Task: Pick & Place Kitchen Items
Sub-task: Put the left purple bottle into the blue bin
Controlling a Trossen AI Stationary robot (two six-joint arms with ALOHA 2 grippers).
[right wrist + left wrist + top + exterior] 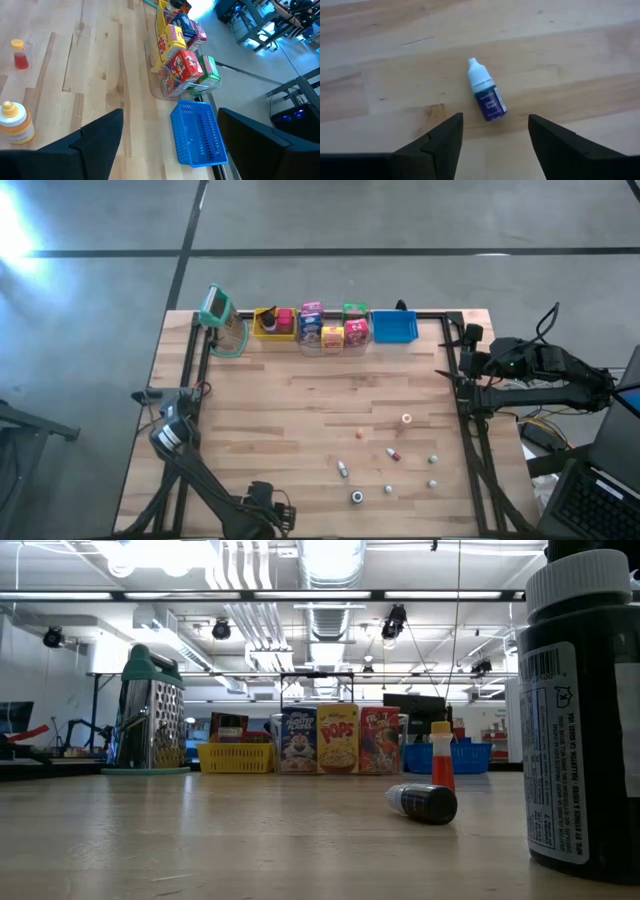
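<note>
The dropper bottle (486,90) is far from my right gripper, so next my left gripper grips the bottle's base (493,109) and holds the white cap out to my right one.
A small dropper bottle (486,91) with a white cap and a blue label lies on its side on the wooden table. My left gripper (495,118) hangs over it at the table's near left, pointing down and open, one finger on either side of the bottle's base without touching it. Several other small kitchen items lie scattered at the near right, among them an orange-capped bottle (406,420) and a red one (393,453). My right gripper (170,110) waits open at the table's right edge, holding nothing.
Along the far edge stand a grater (218,318), a yellow bin (272,323), a clear bin (333,330) with small boxes and a blue basket (394,328). A dark jar (585,710) stands close to the low camera, and a dark bottle (425,802) lies beyond it.
</note>
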